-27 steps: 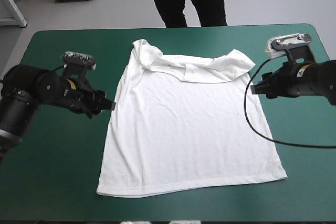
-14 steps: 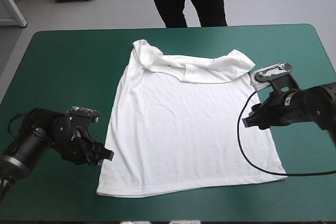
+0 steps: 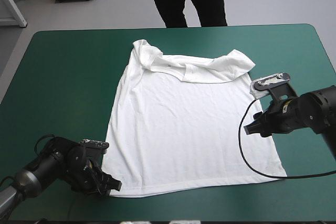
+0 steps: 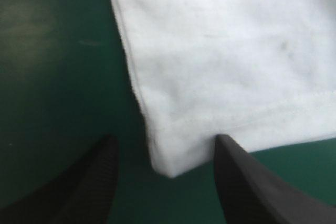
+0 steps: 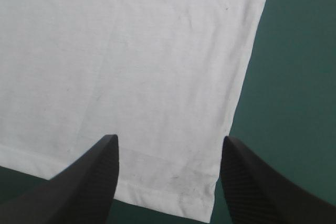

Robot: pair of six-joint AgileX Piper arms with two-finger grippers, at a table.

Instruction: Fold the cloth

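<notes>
I expect the folded band (image 3: pixel 210 70) at the T-shirt's far end to open up when I lift and carry the T-shirt's hem, because the band has a loose, wavy edge (image 3: pixel 206 82).
The white T-shirt (image 3: pixel 186 124) lies spread flat on the teal-green cover, its sleeves folded in at the far end and its hem toward the near edge. My left gripper (image 3: pixel 114 186) sits low at the near-left hem corner, open. In the left wrist view that T-shirt corner (image 4: pixel 168 163) lies between the two black fingers (image 4: pixel 94 182) of the left gripper (image 4: pixel 165 174). My right gripper (image 3: pixel 251 129) hovers open at the shirt's right side edge. In the right wrist view the right gripper (image 5: pixel 168 177) straddles the T-shirt's (image 5: pixel 131 66) near-right hem corner.
Bare teal-green cover (image 3: pixel 63 87) stretches to the left and right of the shirt. A person stands beyond the table's far edge, not over its top.
My left gripper has travelled down along the shirt's left edge to the near-left hem corner. My right gripper has moved toward the near edge along the shirt's right side.
</notes>
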